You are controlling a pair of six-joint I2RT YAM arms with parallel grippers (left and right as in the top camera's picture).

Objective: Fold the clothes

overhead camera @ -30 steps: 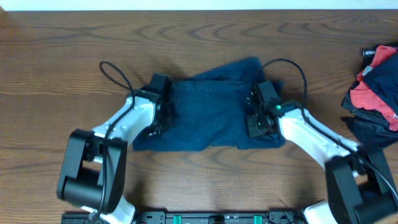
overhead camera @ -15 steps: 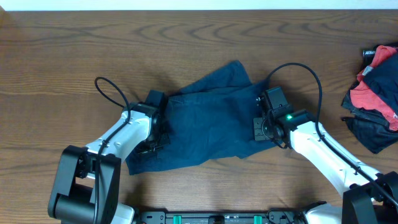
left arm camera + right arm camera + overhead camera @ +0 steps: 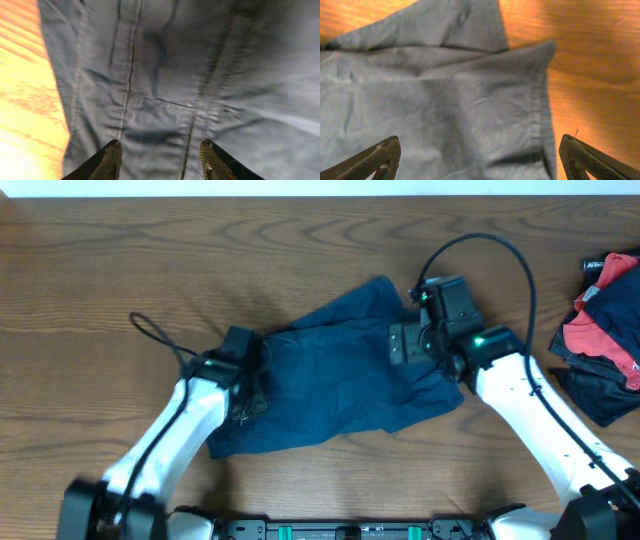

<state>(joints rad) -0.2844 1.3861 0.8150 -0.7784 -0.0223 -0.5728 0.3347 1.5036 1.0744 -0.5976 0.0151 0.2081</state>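
Observation:
The fold of the shorts lies at a slant across the layer (image 3: 335, 330) beneath, so my right gripper should move outward and pinch the fold's far corner (image 3: 545, 53) while my left gripper pulls the shorts tight.
The clothes, a pair of dark navy shorts (image 3: 335, 385), lie rumpled and partly folded over in the middle of the wooden table. My left gripper (image 3: 256, 380) hovers over their left edge. In the left wrist view it (image 3: 160, 162) is open, and seamed fabric (image 3: 190, 75) shows between its fingers (image 3: 107, 160) without being pinched. My right gripper (image 3: 400, 345) is over the shorts' far right part. In the right wrist view it (image 3: 482, 160) stands wide open above a stitched hem (image 3: 540, 110), holding nothing.
A heap of red and dark garments (image 3: 605, 330) lies at the right table edge. Black cables loop from both wrists: the left cable (image 3: 150, 335) and the right cable (image 3: 490, 250). Bare wood (image 3: 320, 240) runs behind the shorts to the far edge.
Both grippers have opened and let go of the shorts. The right gripper has moved toward the far side, the left arm has shifted slightly left, and the shorts now lie skewed on the table.

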